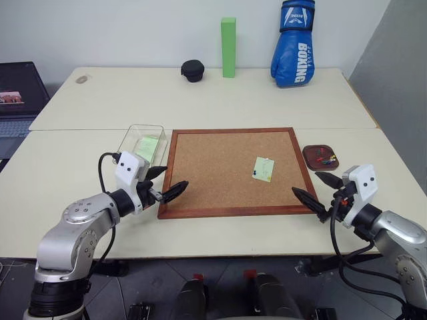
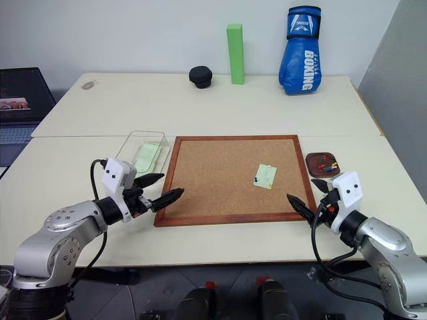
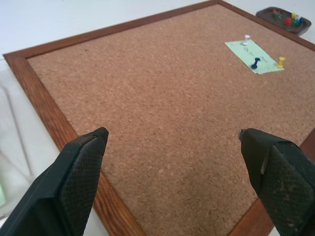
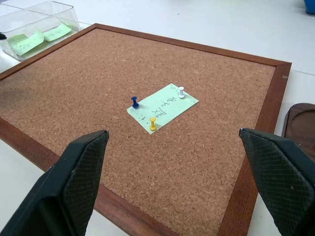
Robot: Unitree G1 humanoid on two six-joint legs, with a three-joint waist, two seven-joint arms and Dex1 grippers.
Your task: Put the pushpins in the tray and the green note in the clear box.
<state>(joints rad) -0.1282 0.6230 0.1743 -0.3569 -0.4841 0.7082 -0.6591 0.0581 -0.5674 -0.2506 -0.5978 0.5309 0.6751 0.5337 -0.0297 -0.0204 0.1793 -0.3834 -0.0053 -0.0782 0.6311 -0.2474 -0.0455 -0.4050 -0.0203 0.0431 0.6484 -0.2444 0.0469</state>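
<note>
I see the blue pushpin point(image 3: 255, 63) stuck through the green note point(image 1: 264, 169), so I expect the note to come up with it when I pull that pushpin out last.
A pale green note point(image 4: 162, 106) lies on the corkboard point(image 1: 220, 167), right of its middle, held by three pushpins: white point(image 4: 181, 91), blue point(image 4: 135, 102) and yellow point(image 4: 153, 124). More coloured pushpins point(image 1: 327, 159) lie in the dark reddish tray point(image 1: 312, 155) just right of the board. The clear box point(image 1: 137, 131) stands at the board's left edge with green slips point(image 4: 37, 39) inside. My left gripper point(image 1: 167, 183) hovers open over the board's near left corner. My right gripper point(image 1: 319, 189) hovers open at the near right corner. Both hold nothing.
At the table's far edge stand a tall green block point(image 1: 229, 47), a blue boxing glove point(image 1: 293, 43) and a small black case point(image 1: 193, 70). A laptop point(image 1: 17, 100) sits off to the far left.
</note>
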